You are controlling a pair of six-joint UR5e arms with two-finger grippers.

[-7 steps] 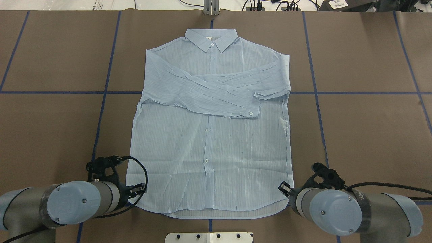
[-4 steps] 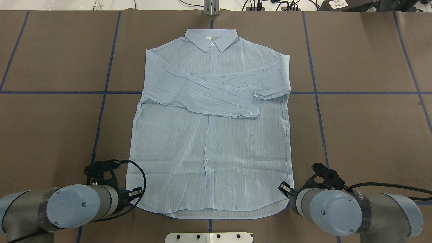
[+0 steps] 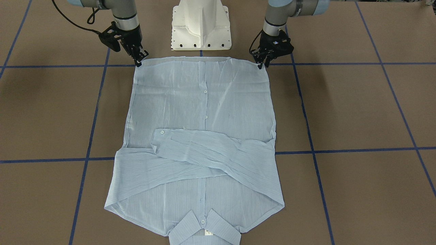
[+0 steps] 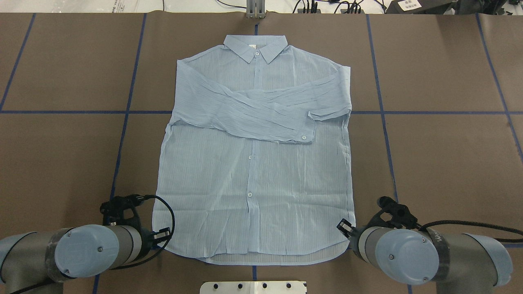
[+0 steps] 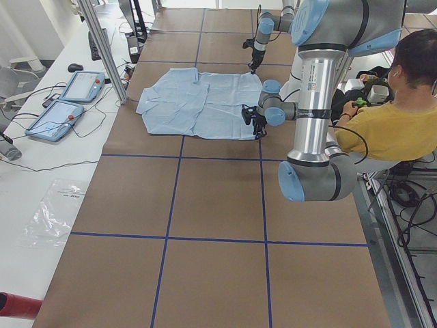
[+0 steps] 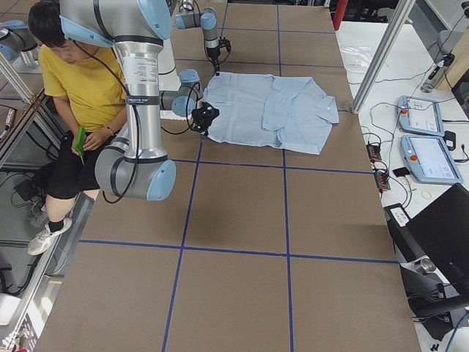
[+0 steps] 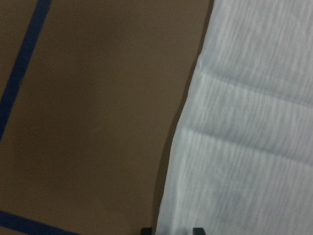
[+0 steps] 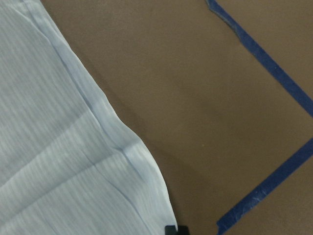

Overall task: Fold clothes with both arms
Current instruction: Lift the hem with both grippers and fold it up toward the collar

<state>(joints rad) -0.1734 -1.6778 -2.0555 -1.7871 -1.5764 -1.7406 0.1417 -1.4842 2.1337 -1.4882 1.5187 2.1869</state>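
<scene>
The shirt's front edges (image 3: 203,75) will open into a gap when the robot lifts the shirt's hem, because the lowest button (image 3: 205,92) sits well above the hem.
The light-blue striped shirt (image 4: 253,171) lies flat on the brown table with its collar (image 4: 255,48) at the far side and both sleeves folded across the chest. It also shows as shirt (image 3: 204,102). My left gripper (image 4: 164,233) is at the hem's near left corner, also seen as left gripper (image 3: 261,64). In the left wrist view its two fingertips stand apart, open, astride the shirt edge (image 7: 171,161). My right gripper (image 4: 343,226), also right gripper (image 3: 139,61), sits at the hem's near right corner. In the right wrist view its tips meet on the shirt corner (image 8: 166,215).
The white pedestal base (image 3: 201,27) stands just behind the hem, between the arms. Blue tape lines (image 4: 122,134) cross the brown table cover. A seated person (image 5: 396,116) is behind the robot. Two teach pendants (image 5: 68,102) lie on the white bench past the collar end.
My left arm has drawn back toward the robot, bringing its gripper nearer the hem's left corner. The right arm and the shirt have stayed put.
</scene>
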